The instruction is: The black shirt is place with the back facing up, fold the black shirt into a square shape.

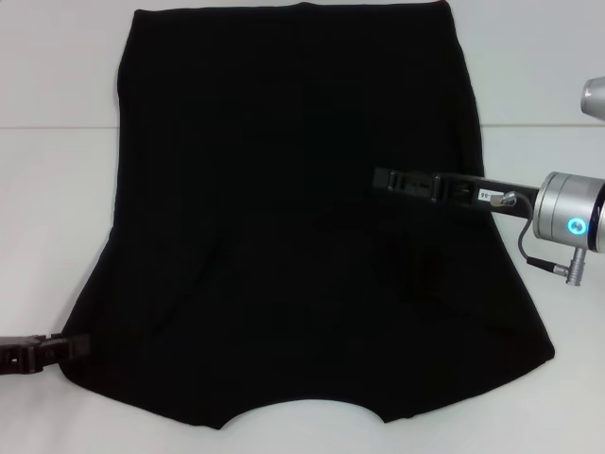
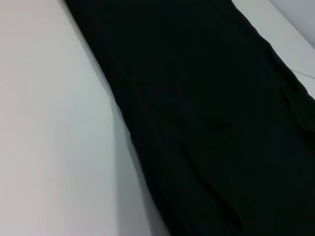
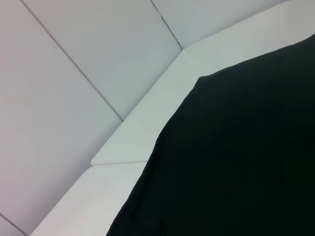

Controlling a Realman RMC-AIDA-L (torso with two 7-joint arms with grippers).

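Next, my right gripper grabs the other near corner [image 1: 541, 348] to draw the shirt closer, with the hem far out [image 1: 302, 8] and my left gripper at one near corner.
The black shirt [image 1: 284, 208] lies flat on the white table [image 1: 57, 189], plain side up, with no lettering showing. Its curved neckline [image 1: 302, 407] is at the near edge and its hem at the far edge. Both sleeves look folded inward over the body. My left gripper [image 1: 71, 347] is low at the shirt's near left corner, right at the fabric edge. My right gripper [image 1: 388, 178] reaches in from the right, above the shirt's right half. The shirt also covers part of the left wrist view [image 2: 206, 113] and the right wrist view [image 3: 246, 162].
Bare white table surface lies to the left [image 2: 44, 128] and right of the shirt. The right wrist view shows the table's far corner [image 3: 187, 49] and pale wall panels [image 3: 74, 98] behind it.
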